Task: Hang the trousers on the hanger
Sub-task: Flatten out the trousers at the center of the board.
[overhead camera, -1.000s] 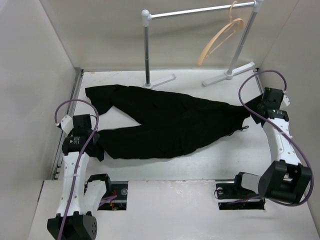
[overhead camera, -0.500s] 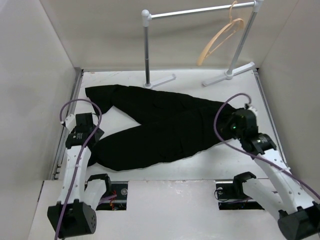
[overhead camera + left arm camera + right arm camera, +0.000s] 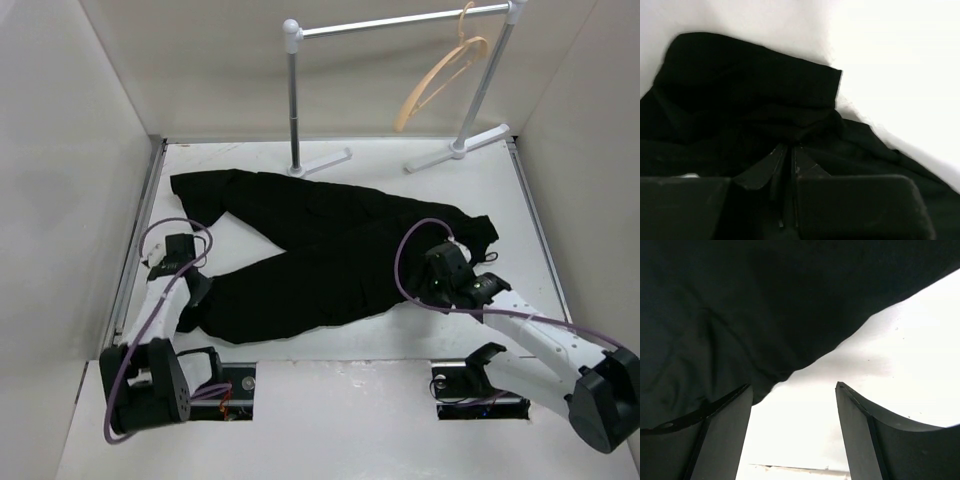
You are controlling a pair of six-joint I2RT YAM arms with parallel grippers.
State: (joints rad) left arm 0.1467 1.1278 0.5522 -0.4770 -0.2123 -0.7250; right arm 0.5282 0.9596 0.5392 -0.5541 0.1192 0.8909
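Observation:
The near leg (image 3: 250,322) bows toward the table's near edge while my left gripper holds the leg's end, so my right gripper should grip the trousers' waist (image 3: 486,236) and stretch the trousers straight.
The black trousers (image 3: 330,240) lie spread flat across the table, waist to the right and legs to the left. The tan wooden hanger (image 3: 440,80) hangs on the rail at the back right, far from both arms. My left gripper (image 3: 193,300) is at the end of the near leg. In the left wrist view it (image 3: 788,146) is shut, and folds of the trousers (image 3: 740,90) bunch at its tips. My right gripper (image 3: 425,295) is open at the trousers' near edge by the waist. In the right wrist view it (image 3: 792,385) has bare table between its fingers and the trousers (image 3: 765,300) over the left finger.
The white-and-silver garment rail (image 3: 400,20) stands at the back, with its feet (image 3: 320,163) on the table just beyond the trousers. Walls close in on the left, right and back. The table's near edge (image 3: 790,469) shows just below the right fingers.
My right arm swung from the far right side leftward and nearer, to the trousers' near edge. My left arm came down, and the near leg's end shifted with it.

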